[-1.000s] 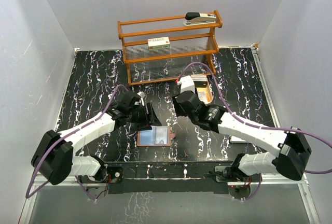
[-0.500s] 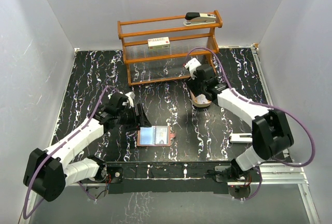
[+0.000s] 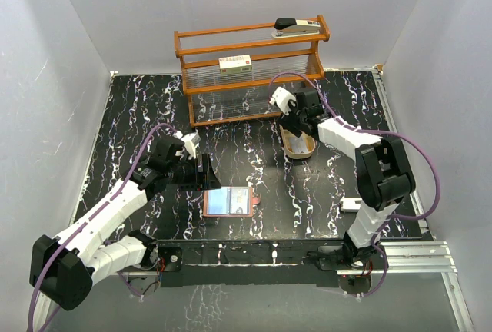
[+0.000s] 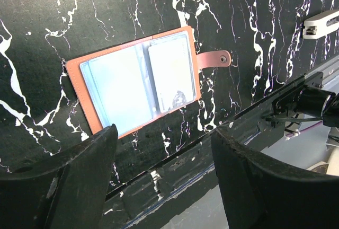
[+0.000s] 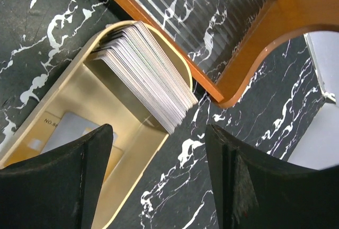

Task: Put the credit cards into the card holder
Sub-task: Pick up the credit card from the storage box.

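Observation:
I should now move my right gripper toward the front card's corner [image 5: 169,130] and close it there, because the stack's end [image 5: 181,114] sticks out past the tray's rim and faces my open fingers.
The card holder [image 3: 229,202] lies open near the table's front edge. In the left wrist view the card holder [image 4: 135,83] shows clear pockets, a pale credit card [image 4: 172,75] in the right one and its tab [image 4: 214,59] lying flat. My left gripper [image 3: 204,172] hovers just left of it, open and empty [image 4: 164,176]. A stack of credit cards [image 5: 148,70] leans on edge in the oval wooden tray [image 5: 135,157], with one more card [image 5: 69,131] lying flat. My right gripper [image 3: 297,126] hangs open over that tray, nothing between its fingers [image 5: 159,181].
A wooden shelf [image 3: 250,78] stands at the back with a stapler [image 3: 296,26] on top and a small box [image 3: 235,62] on the middle level; its foot [image 5: 249,59] is beside the tray. A small white object [image 3: 352,205] lies front right.
My right arm has swung from beside the card holder back to the wooden tray, its jaws widening. My left gripper has drawn back to the left and opened a little more.

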{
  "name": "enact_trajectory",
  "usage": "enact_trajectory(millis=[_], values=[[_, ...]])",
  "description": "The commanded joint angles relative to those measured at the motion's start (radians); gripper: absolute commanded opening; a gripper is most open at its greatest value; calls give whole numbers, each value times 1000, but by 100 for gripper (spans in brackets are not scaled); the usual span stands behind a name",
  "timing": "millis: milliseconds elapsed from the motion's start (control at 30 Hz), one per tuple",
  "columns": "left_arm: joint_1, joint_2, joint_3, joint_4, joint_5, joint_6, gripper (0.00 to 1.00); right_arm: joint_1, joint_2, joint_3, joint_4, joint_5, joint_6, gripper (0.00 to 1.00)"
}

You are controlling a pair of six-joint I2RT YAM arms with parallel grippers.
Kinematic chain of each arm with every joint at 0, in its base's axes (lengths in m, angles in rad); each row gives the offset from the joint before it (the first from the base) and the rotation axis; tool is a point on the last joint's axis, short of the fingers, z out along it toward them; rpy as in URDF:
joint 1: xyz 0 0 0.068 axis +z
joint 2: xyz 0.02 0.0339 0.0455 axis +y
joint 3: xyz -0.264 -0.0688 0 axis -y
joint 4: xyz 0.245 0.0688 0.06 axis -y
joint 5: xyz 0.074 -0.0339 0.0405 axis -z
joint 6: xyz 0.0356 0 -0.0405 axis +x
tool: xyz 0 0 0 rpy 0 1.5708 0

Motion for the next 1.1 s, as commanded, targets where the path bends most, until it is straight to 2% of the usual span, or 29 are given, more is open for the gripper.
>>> enact_trajectory(millis=[0,567,933,1067], values=[[3,-28,19,-28,21,38,70,3,37,52,102,-12,-119,69],[3,-28,12,-20,27,37,70,-10,117,58,180,48,-202,67],[3,-15,13,-18,21,36,70,-21,133,72,209,46,-212,64],[3,-11,12,-17,18,35,70,-24,130,75,210,50,-218,60]])
